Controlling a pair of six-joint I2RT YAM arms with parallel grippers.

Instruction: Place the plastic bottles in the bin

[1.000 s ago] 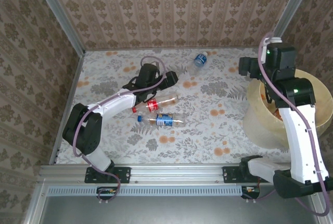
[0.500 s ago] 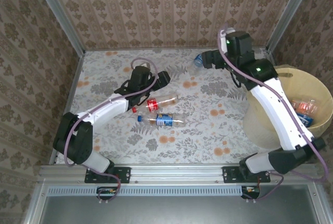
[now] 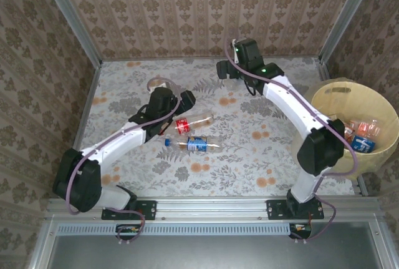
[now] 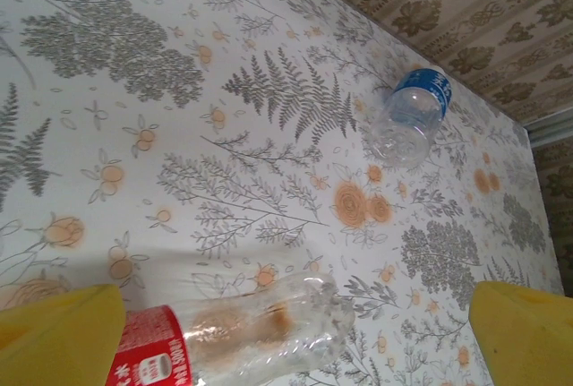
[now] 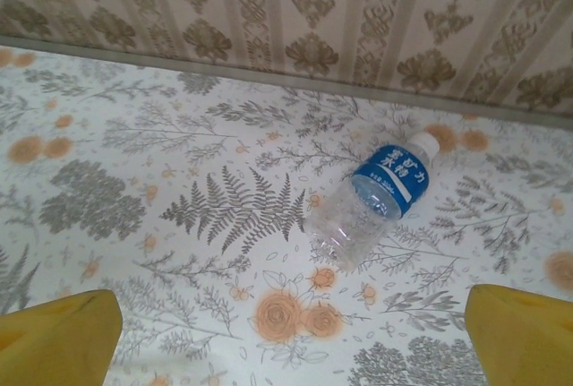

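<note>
I keep reaching down with my right gripper's open fingers, as the white-capped bottle [image 5: 387,180] lies alone ahead of them, until they are on both sides of the bottle's body [image 5: 360,211] below its label.
A clear plastic bottle with a red label [image 3: 190,122] lies mid-table, and one with a blue label [image 3: 199,145] lies just nearer. My left gripper [image 3: 186,99] hovers open just behind the red-label bottle [image 4: 242,332], whose clear base sits between the yellow fingers [image 4: 58,332]. A third bottle [image 5: 376,193], blue-labelled with a white cap, lies near the back wall. It is ahead of my right gripper [image 5: 291,341], which is open and empty. From above, the right gripper [image 3: 224,69] is at the back middle of the table. The pale-yellow bin [image 3: 324,94] stands at the right and holds several bottles [image 3: 361,133].
Patterned walls close the table at the back [image 3: 206,13] and on both sides. A metal rail [image 3: 206,210] runs along the near edge with both arm bases on it. The right arm stretches diagonally from its base to the back middle, passing beside the bin.
The right arm has swung from above the bin leftward to the back middle, over the far blue-label bottle. The left gripper has shifted slightly down and left, closer to the red-label bottle.
</note>
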